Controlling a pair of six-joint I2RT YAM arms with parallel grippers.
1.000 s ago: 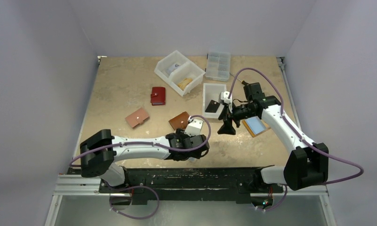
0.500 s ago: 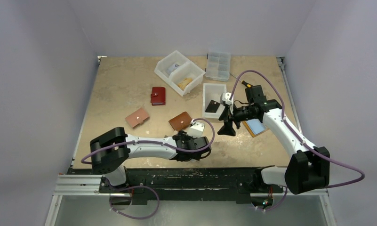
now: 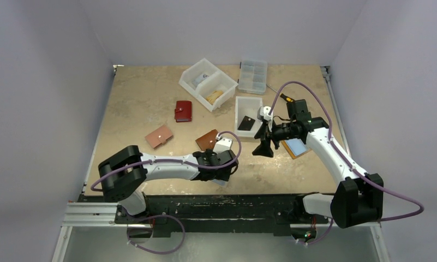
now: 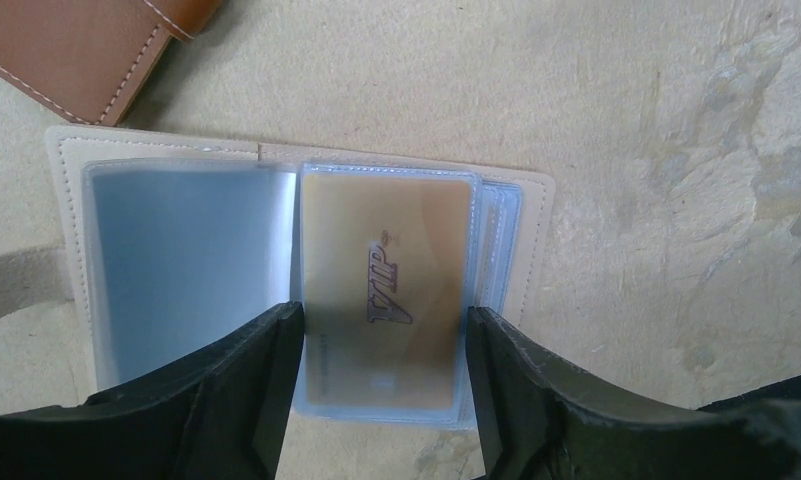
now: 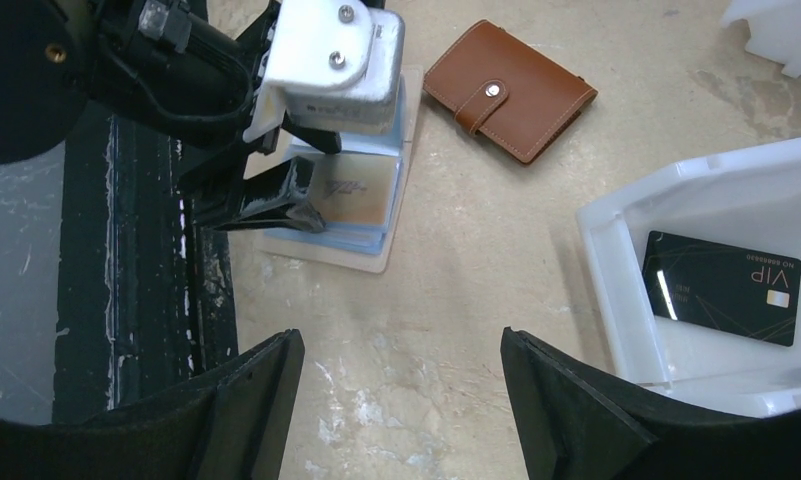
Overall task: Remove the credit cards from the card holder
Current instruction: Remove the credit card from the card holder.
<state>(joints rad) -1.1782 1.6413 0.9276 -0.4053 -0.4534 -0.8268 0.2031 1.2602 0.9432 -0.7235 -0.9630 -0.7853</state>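
Observation:
The top sleeve's long edges are between the fingers of my left gripper, so next I stand the sleeve upright and pinch the middle of its free long edge across the thin side.
An open beige card holder lies flat near the table's front edge, its clear sleeves fanned out. A gold credit card marked VIP sits in the top sleeve. My left gripper is low over it, and its fingers stand at the sleeve's two long edges with the card between them; I see no firm pinch. In the right wrist view the holder shows under the left gripper. A black credit card lies in a white bin. My right gripper hangs open over bare table.
A shut brown holder lies just behind the left gripper. Pink and red holders lie further left. A light blue card on a tan holder rests under the right arm. A divided bin and a clear box stand at the back.
My left gripper has shifted slightly left and towards the brown holder, and its jaws have narrowed towards the gold card's sleeve. The right arm has barely moved.

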